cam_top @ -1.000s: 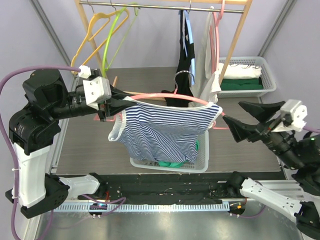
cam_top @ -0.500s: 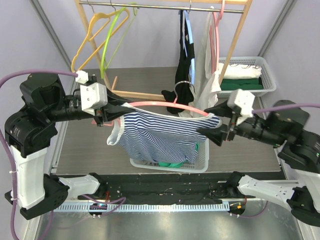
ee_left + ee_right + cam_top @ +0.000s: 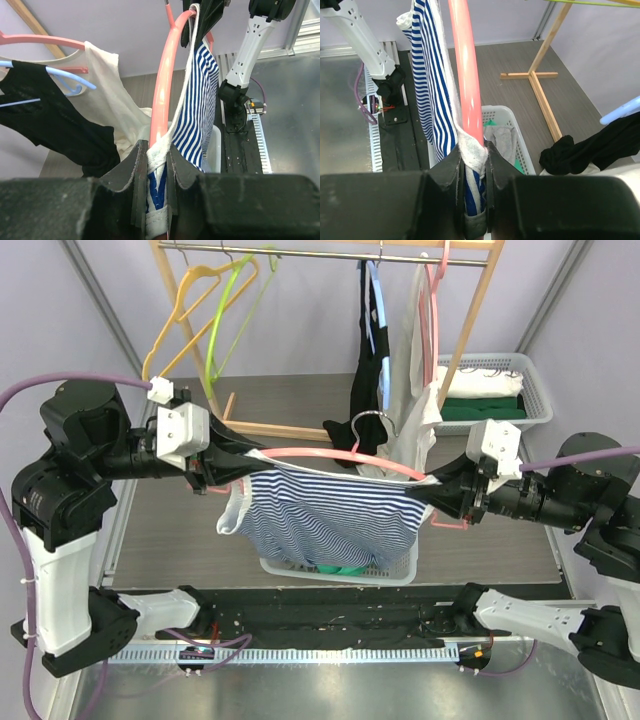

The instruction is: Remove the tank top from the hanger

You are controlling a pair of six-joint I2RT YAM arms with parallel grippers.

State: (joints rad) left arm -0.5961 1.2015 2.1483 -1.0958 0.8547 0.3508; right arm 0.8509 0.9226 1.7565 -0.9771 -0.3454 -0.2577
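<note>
My left gripper should open and hold the hanger (image 3: 336, 452) beside its hook, because both my grippers are pinching the tank top's straps (image 3: 280, 464) against the hanger.
A blue-and-white striped tank top (image 3: 325, 520) hangs on a pink hanger (image 3: 330, 453), held in the air between my two arms. My left gripper (image 3: 245, 455) is shut on the top's left shoulder strap, where the hanger's end runs in; in the left wrist view the gripper (image 3: 157, 155) pinches white hem and striped cloth (image 3: 200, 100) beside the pink hanger bar (image 3: 162, 95). My right gripper (image 3: 432, 490) is shut on the right shoulder. In the right wrist view the gripper (image 3: 474, 150) clamps the bunched strap just under the hanger (image 3: 465, 60), with the tank top (image 3: 432, 85) hanging to the left.
A white laundry basket (image 3: 405, 565) with green and grey clothes stands right under the tank top. Behind is a wooden clothes rack (image 3: 470, 335) with yellow and green hangers, a black garment (image 3: 368, 390) and a white one. A white crate (image 3: 535, 400) of folded clothes sits at the back right.
My right gripper came in open from the right and shut on the tank top's right shoulder at the hanger's end. The left gripper kept its hold; the hanger shifted slightly.
</note>
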